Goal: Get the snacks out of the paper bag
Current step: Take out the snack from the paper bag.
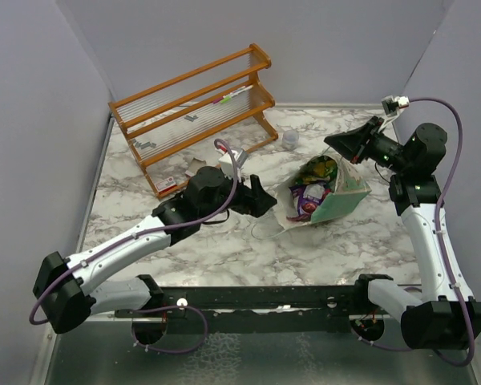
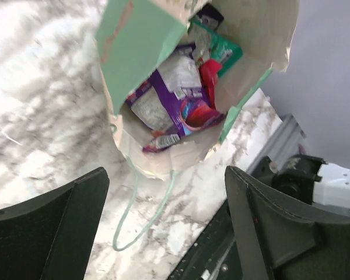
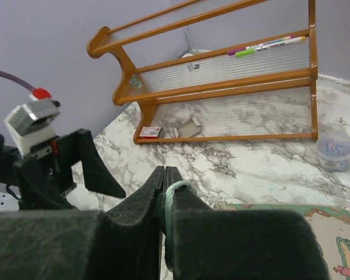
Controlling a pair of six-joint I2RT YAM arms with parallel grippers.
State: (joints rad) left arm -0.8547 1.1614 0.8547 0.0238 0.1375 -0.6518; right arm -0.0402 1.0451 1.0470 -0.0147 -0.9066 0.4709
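Note:
The purple packet (image 1: 309, 199) is at the paper bag's opening (image 1: 285, 205), in front of the teal packet. I expect the purple packet to slide out by itself when I pull it.
The mint-green paper bag (image 1: 345, 192) lies tipped over at the table's middle right, its mouth facing left. My right gripper (image 1: 346, 147) is shut on the bag's thin mint string handle (image 3: 178, 195) at the bag's far edge. Several shiny snacks (image 1: 309, 196) fill the mouth. In the left wrist view I see a purple packet (image 2: 169, 99), a red one (image 2: 209, 76) and a teal one (image 2: 224, 51) inside. My left gripper (image 1: 260, 196) stands open just left of the mouth, nothing between its fingers (image 2: 52, 233). A second handle loop (image 2: 143, 216) lies on the marble.
A wooden rack (image 1: 196, 100) with markers (image 3: 262, 45) stands at the back left, with a small red-and-white box and a small grey-beige box (image 1: 168, 183) at its foot. A small clear plastic tub (image 1: 291, 139) sits behind the bag. The black front rail (image 1: 264, 297) runs along the near edge.

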